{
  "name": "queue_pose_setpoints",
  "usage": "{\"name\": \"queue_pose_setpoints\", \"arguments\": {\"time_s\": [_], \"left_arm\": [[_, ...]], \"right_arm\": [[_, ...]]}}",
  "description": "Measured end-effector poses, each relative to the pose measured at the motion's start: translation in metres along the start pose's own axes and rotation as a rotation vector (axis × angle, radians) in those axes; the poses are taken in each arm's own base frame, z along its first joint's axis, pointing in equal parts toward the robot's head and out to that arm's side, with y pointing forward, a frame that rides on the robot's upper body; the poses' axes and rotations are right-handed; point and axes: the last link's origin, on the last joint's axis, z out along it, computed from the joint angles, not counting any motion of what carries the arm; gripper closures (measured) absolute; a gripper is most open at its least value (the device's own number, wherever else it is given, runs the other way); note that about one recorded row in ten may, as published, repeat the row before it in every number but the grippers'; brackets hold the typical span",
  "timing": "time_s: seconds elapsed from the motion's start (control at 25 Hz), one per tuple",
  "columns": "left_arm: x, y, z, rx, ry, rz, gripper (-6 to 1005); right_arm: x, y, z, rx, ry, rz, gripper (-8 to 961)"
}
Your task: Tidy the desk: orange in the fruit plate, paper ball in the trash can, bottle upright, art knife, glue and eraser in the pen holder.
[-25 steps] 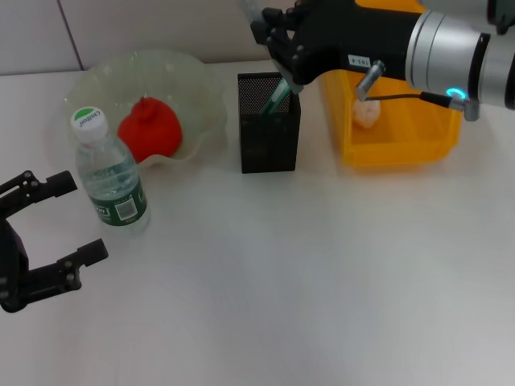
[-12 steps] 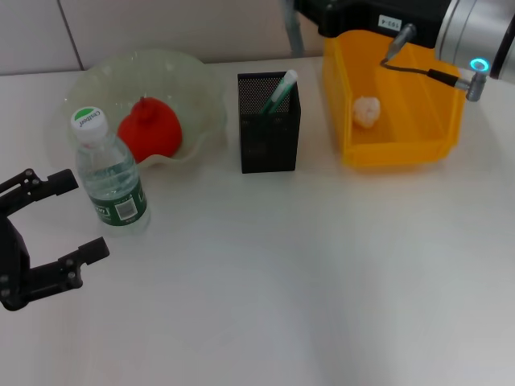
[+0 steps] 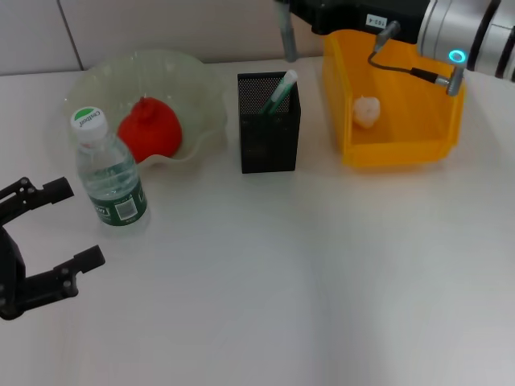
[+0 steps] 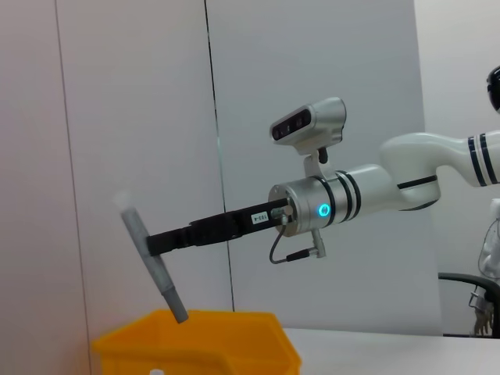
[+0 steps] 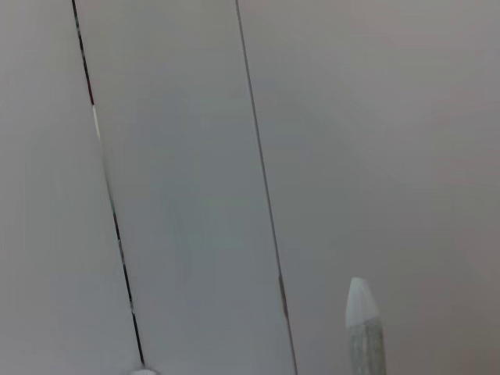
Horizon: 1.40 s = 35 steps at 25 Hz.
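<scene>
My right gripper should keep bringing the grey stick's lower end (image 3: 290, 55), which points down, to the pen holder's opening (image 3: 257, 93), which has room, until it sits inside.
The orange (image 3: 149, 129) lies in the pale-green fruit plate (image 3: 201, 92) at the back left. In front of the plate the bottle (image 3: 109, 173) stands upright. The black mesh pen holder (image 3: 268, 137) holds a green-and-white stick (image 3: 281, 88); whether this is the art knife or the glue I cannot tell. The eraser is out of view. The paper ball (image 3: 366, 111) lies inside the yellow trash can (image 3: 398, 149). My right gripper (image 3: 286, 40) holds a grey stick high above the table. My left gripper (image 3: 44, 233) is open, well above the table at the left, near the bottle.
The trash can (image 4: 195, 344) also shows in the left wrist view, beneath the right arm (image 4: 344, 199). A wall runs along the back of the white table (image 3: 322, 273). The tip of the held grey stick (image 5: 363, 328) shows in the right wrist view against that wall.
The right gripper kept hold of the grey stick and moved back. The left gripper drifted slightly down toward the front.
</scene>
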Motion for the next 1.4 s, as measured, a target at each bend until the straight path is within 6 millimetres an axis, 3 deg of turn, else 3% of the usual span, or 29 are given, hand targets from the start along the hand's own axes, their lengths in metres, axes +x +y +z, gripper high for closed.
{"name": "queue_pose_setpoints", "arguments": {"time_s": [0.36, 1.4], "left_arm": [[-0.004, 0.007, -0.008, 0.012, -0.012, -0.009, 169], [-0.008, 0.009, -0.008, 0.019, -0.017, 0.008, 168]], "right_arm": [[0.012, -0.001, 0.01, 0.022, 0.067, -0.008, 836], [0.033, 0.001, 0.008, 0.022, 0.111, 0.004, 833]]}}
